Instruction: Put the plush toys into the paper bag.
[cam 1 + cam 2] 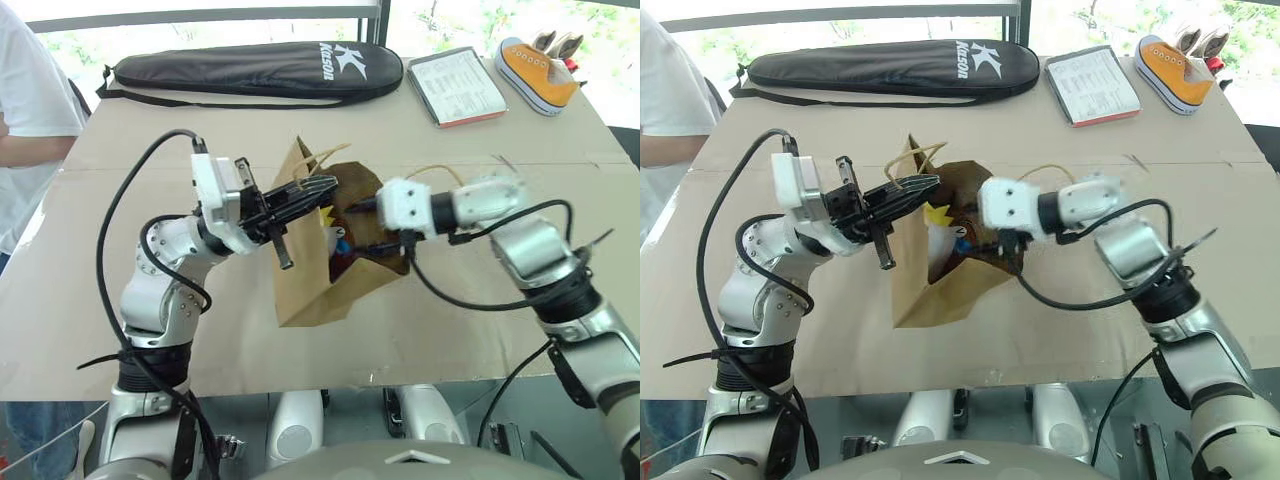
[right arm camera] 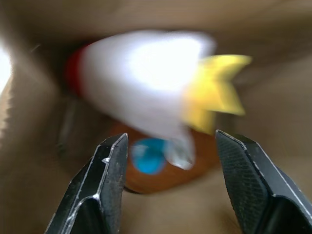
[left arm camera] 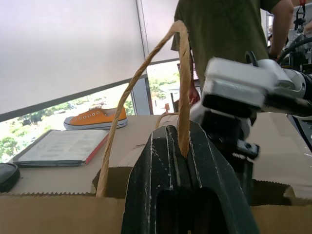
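I expect the paper bag (image 1: 308, 288) to stay open around the plush toys when I raise both handles, because the cord handles (image 1: 440, 168) loop from opposite sides.
The brown paper bag (image 1: 310, 290) stands on the table with its mouth held open. My left gripper (image 1: 325, 187) is shut on one twisted cord handle (image 3: 183, 73) and lifts that side of the rim. My right gripper (image 2: 170, 139) is open at the bag's mouth, pointing down into it, with nothing between its fingers. Inside the bag, just past the fingertips, is the white plush toy (image 2: 146, 78) with a red end and a yellow tuft. It is apart from both fingers. Under it lies the orange-brown plush toy (image 2: 165, 173). The white toy's yellow tuft (image 1: 937, 214) is down inside the bag, seen through its opening.
A long black racket case (image 1: 260, 68) lies along the table's far edge. A clipboard (image 1: 458, 86) and an orange sneaker (image 1: 538, 75) sit at the far right. A person (image 1: 25, 110) stands at the table's left side. Cardboard covers the tabletop (image 1: 480, 320).
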Controlling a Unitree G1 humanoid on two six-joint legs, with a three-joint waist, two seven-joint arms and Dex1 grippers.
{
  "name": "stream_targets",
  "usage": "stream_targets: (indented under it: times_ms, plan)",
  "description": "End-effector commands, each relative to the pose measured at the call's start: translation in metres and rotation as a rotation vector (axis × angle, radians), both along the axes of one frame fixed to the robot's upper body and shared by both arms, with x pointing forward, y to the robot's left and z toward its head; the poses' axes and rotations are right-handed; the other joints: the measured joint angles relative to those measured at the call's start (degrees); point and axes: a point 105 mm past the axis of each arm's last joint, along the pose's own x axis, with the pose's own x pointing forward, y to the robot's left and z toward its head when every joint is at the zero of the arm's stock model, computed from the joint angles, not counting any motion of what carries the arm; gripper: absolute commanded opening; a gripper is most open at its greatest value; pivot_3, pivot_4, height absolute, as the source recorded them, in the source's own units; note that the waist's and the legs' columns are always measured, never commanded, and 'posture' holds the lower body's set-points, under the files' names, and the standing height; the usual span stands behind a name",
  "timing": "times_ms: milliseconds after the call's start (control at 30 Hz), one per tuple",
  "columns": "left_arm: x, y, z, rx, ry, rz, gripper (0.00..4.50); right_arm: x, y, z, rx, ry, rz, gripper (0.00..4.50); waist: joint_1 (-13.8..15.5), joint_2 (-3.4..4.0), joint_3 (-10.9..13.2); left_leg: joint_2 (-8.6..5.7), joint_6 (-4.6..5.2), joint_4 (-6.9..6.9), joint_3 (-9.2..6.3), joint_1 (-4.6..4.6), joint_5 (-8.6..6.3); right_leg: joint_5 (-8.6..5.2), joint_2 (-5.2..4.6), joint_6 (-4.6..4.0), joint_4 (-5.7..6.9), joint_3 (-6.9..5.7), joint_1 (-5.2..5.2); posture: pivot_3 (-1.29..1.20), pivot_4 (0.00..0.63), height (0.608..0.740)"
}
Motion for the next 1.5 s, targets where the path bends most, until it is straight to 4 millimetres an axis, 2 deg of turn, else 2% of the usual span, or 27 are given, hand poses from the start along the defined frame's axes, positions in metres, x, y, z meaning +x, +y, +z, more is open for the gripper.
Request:
stream_targets:
  times_ms: [33,100,200,233,333,400,600,700,833,867,933,967,1000,1067,1200,1233,1367,1500]
  plan:
    - [-0.008,-0.001,0.009,-0.013,-0.039,-0.010,0.00,-0.007,-0.018,0.040,0.154,0.005,-0.099,2.79,-0.01,0.00,0.00,0.00,0.00,0.00,0.00,0.01,0.00,0.00,0.01,0.00,0.02,0.00,0.00,0.00,0.150,0.740]
    - [-0.007,-0.001,0.009,-0.018,-0.039,-0.005,0.00,-0.008,-0.034,0.053,0.236,0.054,-0.195,2.79,-0.03,0.00,0.00,0.00,0.00,-0.01,-0.01,0.01,0.00,0.00,0.02,-0.01,0.02,0.00,-0.01,0.00,0.150,0.740]
    - [-0.006,0.001,0.008,-0.024,-0.043,0.007,0.00,-0.013,-0.058,0.063,0.313,0.109,-0.321,2.79,0.17,0.00,0.00,0.01,0.00,-0.01,-0.02,-0.03,0.00,0.00,0.00,-0.01,0.02,-0.01,-0.01,0.00,0.150,0.740]
    - [-0.005,0.003,0.008,-0.029,-0.043,0.014,0.00,-0.014,-0.072,0.064,0.346,0.146,-0.393,2.79,0.13,0.00,0.00,-0.01,0.00,-0.01,0.00,-0.03,-0.01,0.00,-0.02,-0.01,0.01,0.00,-0.01,0.00,0.150,0.740]
    - [-0.003,0.006,0.010,-0.044,-0.041,0.025,0.00,-0.020,-0.111,0.056,0.399,0.268,-0.603,2.79,0.16,-0.01,0.00,-0.01,0.00,-0.01,0.00,-0.03,-0.01,-0.01,-0.04,-0.01,0.00,0.01,0.00,0.00,0.150,0.740]
    - [-0.003,0.005,0.010,-0.048,-0.040,0.024,0.00,-0.024,-0.118,0.049,0.393,0.329,-0.654,2.79,0.02,0.00,0.00,-0.01,0.00,-0.01,0.02,-0.02,-0.01,-0.01,-0.04,-0.02,-0.01,0.02,0.00,0.00,0.150,0.740]
    - [-0.001,0.000,0.010,-0.063,-0.037,-0.006,0.00,-0.026,-0.100,0.026,0.376,0.493,-0.609,2.79,-0.95,0.02,0.00,0.01,0.01,-0.02,0.03,0.02,0.00,-0.01,0.05,-0.01,0.01,0.10,-0.01,0.00,0.150,0.740]
    - [0.000,0.000,0.011,-0.063,-0.042,-0.011,0.00,-0.029,-0.086,0.028,0.432,0.568,-0.515,2.07,-1.10,0.02,0.00,0.01,0.01,-0.02,0.02,-0.02,-0.01,-0.01,0.05,0.01,-0.05,0.10,-0.01,0.00,0.150,0.740]
    - [0.000,0.001,0.013,-0.064,-0.050,-0.010,0.00,-0.031,-0.077,0.027,0.438,0.587,-0.481,0.55,-1.11,0.02,0.00,-0.01,0.01,-0.03,-0.01,-0.06,-0.01,-0.01,0.04,0.02,-0.08,0.09,0.00,0.00,0.150,0.740]
    - [0.000,0.001,0.013,-0.064,-0.050,-0.009,0.00,-0.031,-0.076,0.028,0.451,0.593,-0.471,0.03,-1.16,0.02,0.00,-0.01,0.01,-0.04,0.00,-0.07,-0.01,-0.01,0.04,0.02,-0.11,0.09,0.00,0.00,0.150,0.740]
    - [-0.001,0.003,0.013,-0.063,-0.052,-0.004,0.00,-0.033,-0.078,0.030,0.463,0.604,-0.460,0.03,-1.29,0.02,0.00,-0.01,0.01,-0.04,0.00,-0.06,-0.01,-0.01,0.04,0.02,-0.11,0.09,0.00,0.00,0.150,0.740]
    - [0.000,0.003,0.013,-0.061,-0.054,0.005,0.00,-0.033,-0.087,0.025,0.449,0.607,-0.487,0.03,-1.29,0.02,0.00,-0.01,0.02,-0.06,-0.01,-0.06,-0.01,-0.01,0.04,0.02,-0.11,0.09,0.00,0.00,0.150,0.740]
    - [0.000,0.004,0.012,-0.060,-0.056,0.010,0.00,-0.033,-0.097,0.020,0.442,0.627,-0.519,0.33,-1.18,0.02,0.00,-0.01,0.02,-0.07,-0.01,-0.06,-0.01,-0.01,0.04,0.02,-0.11,0.08,0.00,0.00,0.150,0.740]
    - [0.000,0.005,0.012,-0.061,-0.056,0.015,0.00,-0.046,-0.106,0.012,0.412,0.679,-0.492,0.99,-0.68,0.00,-0.01,-0.03,0.01,-0.11,-0.04,-0.09,-0.01,-0.01,0.02,0.01,-0.24,0.05,0.02,0.00,0.150,0.740]
    - [0.000,0.006,0.010,-0.059,-0.050,0.015,0.00,-0.067,-0.104,0.013,0.408,0.712,-0.417,2.87,-0.88,0.01,0.00,-0.05,0.07,-0.20,0.02,-0.08,-0.04,0.00,0.01,0.03,-0.41,0.10,0.06,0.00,0.150,0.740]
    - [0.000,0.005,0.009,-0.059,-0.049,0.013,0.00,-0.070,-0.101,0.015,0.413,0.713,-0.391,2.87,-0.99,0.01,0.00,-0.04,0.07,-0.22,0.00,-0.05,-0.04,0.00,0.04,0.03,-0.38,0.10,0.06,0.00,0.150,0.740]
    - [0.000,0.001,0.009,-0.065,-0.043,-0.007,0.00,-0.048,-0.096,0.016,0.464,0.665,-0.486,2.87,-1.45,0.01,0.00,0.01,0.07,-0.23,-0.03,-0.02,-0.04,0.00,0.08,0.03,-0.36,0.08,0.07,0.00,0.150,0.740]
    - [0.001,0.000,0.009,-0.062,-0.045,-0.016,0.00,-0.042,-0.082,0.021,0.504,0.670,-0.451,2.87,-1.48,0.01,0.00,-0.01,0.07,-0.22,0.00,-0.05,-0.04,0.00,0.06,0.03,-0.39,0.09,0.06,0.00,0.150,0.740]
